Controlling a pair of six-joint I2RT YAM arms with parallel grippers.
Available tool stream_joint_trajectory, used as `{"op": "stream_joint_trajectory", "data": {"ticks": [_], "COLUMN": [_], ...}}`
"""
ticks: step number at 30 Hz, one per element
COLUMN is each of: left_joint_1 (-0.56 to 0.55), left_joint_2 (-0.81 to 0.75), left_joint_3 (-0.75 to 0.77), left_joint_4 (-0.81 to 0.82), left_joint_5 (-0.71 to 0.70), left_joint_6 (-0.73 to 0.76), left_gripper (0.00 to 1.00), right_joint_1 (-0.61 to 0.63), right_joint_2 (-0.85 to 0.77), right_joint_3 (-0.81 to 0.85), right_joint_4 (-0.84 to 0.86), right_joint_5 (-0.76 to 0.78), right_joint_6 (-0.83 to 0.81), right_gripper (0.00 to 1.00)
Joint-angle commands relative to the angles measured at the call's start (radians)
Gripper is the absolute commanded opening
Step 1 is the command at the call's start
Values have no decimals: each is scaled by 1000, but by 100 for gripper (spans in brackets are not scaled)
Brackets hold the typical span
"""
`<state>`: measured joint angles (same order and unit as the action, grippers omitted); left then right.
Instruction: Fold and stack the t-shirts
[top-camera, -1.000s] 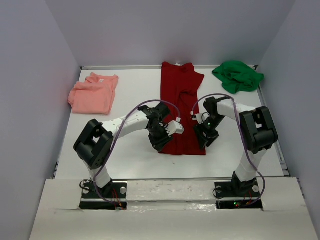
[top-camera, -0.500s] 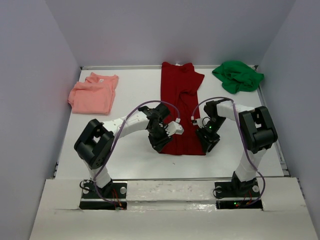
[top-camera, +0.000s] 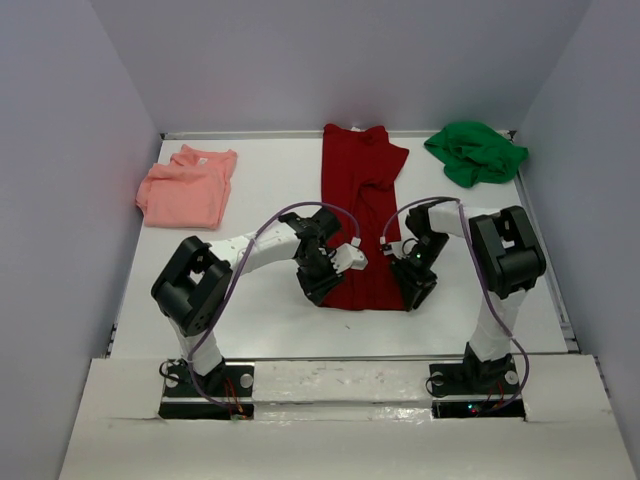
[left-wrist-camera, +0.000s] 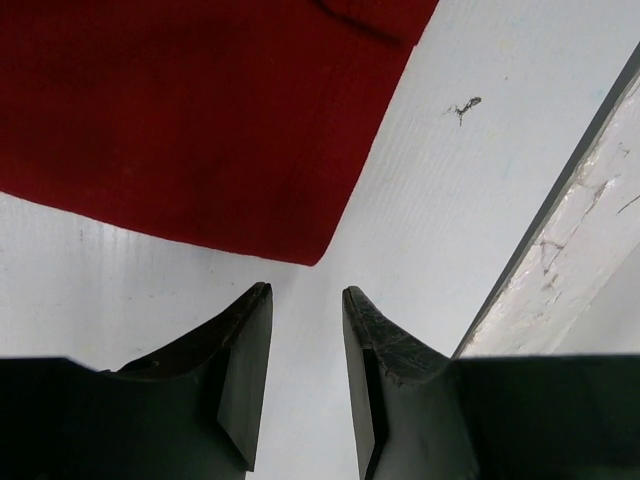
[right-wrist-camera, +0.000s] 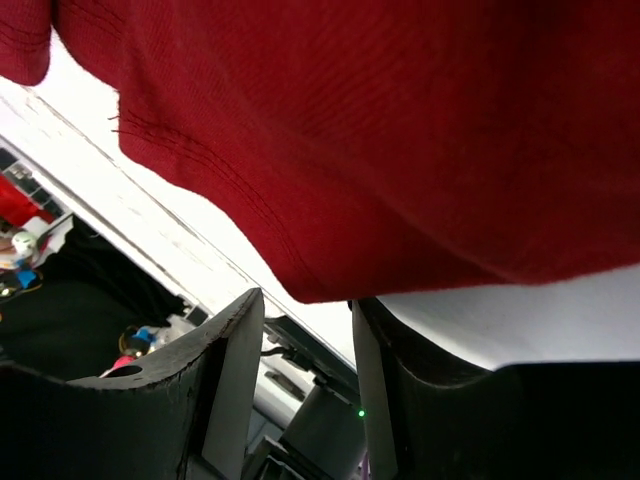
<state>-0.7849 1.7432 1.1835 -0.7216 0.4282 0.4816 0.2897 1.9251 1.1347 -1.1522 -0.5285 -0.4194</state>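
Observation:
I can see the dark red t-shirt's near corner (left-wrist-camera: 314, 258) just past my left gripper's open fingers, so I need to move them over the hem there (left-wrist-camera: 294, 250) and pinch it before I fold.
The dark red t-shirt (top-camera: 362, 215) lies folded into a long strip down the table's middle. My left gripper (top-camera: 317, 293) is open at its near left corner. In the left wrist view the shirt's corner (left-wrist-camera: 200, 120) lies just ahead of the gripper (left-wrist-camera: 305, 295), with bare table between the fingers. My right gripper (top-camera: 417, 293) is open at the near right corner. In the right wrist view the hem corner (right-wrist-camera: 330, 150) reaches the gripper (right-wrist-camera: 305, 300). The salmon pink t-shirt (top-camera: 187, 187) lies folded at the left. The bright green t-shirt (top-camera: 475, 152) lies crumpled at the back right.
Grey walls enclose the white table (top-camera: 260, 200) on three sides. A raised white ledge (top-camera: 330, 370) runs along the near edge and also shows in the left wrist view (left-wrist-camera: 580, 240). The arm bases (top-camera: 205, 385) stand on it.
My right gripper has shifted slightly nearer, settling at the red shirt's near right corner. My left gripper has barely moved. The shirts lie as before.

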Motion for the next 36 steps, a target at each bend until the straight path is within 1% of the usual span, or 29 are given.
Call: {"op": "stream_joint_trajectory", "data": {"ticks": [1, 4, 5, 7, 8, 10, 11, 12, 14, 15, 16, 20, 21, 22, 24, 26, 28, 31, 36], "left_joint_1": [-4, -4, -4, -4, -4, -4, -4, -4, -4, -4, -4, -4, -4, -4, -4, -4, -4, -4, -4], "left_joint_2": [-27, -28, -28, -28, -27, -25, -21, -19, -10, 1, 7, 35, 44, 47, 59, 64, 62, 58, 64], "left_joint_3": [-1, -2, -2, -2, -2, -1, -2, -4, -4, -1, 1, 25, 36, 41, 51, 56, 61, 71, 65], "left_joint_4": [-2, -1, -1, 1, 1, 5, 8, 10, 16, 14, 13, -7, -16, -19, -29, -39, -48, -56, -59], "left_joint_5": [-12, -16, -17, -20, -19, -20, -22, -23, -25, -25, -22, 26, 35, 38, 46, 61, 78, 86, 90], "left_joint_6": [-9, -11, -11, -11, -11, -11, -12, -12, -14, -12, -12, -5, -2, 0, 3, 9, 14, 14, 9], "left_gripper": [44, 44, 44, 44, 44, 44, 41, 35, 14, 2, 0, 0, 0, 6, 26, 27, 41, 48, 50], "right_joint_1": [6, 6, 6, 6, 6, 6, 6, 6, 6, 6, 6, 6, 6, 6, 6, 6, 6, 6, 6], "right_joint_2": [29, 37, 35, 37, 35, 32, 26, 25, 15, 11, 6, -9, -14, -17, -24, -29, -31, -28, -23], "right_joint_3": [31, 37, 37, 37, 37, 37, 37, 37, 36, 34, 34, 31, 31, 30, 31, 31, 31, 31, 34], "right_joint_4": [12, 26, 28, 29, 29, 31, 31, 31, 29, 28, 26, 25, 25, 25, 25, 26, 26, 28, 32], "right_joint_5": [-21, -21, -21, -19, -18, -16, -16, -15, -13, -10, -8, -1, -1, 1, -1, 1, 1, 1, -5], "right_joint_6": [-15, -10, -7, -5, -5, -5, -5, -4, -4, -4, -4, -2, -1, -1, -1, -1, -1, -2, -2], "right_gripper": [46, 35, 24, 13, 0, 0, 0, 0, 0, 0, 0, 0, 0, 0, 0, 0, 0, 0, 0]}}
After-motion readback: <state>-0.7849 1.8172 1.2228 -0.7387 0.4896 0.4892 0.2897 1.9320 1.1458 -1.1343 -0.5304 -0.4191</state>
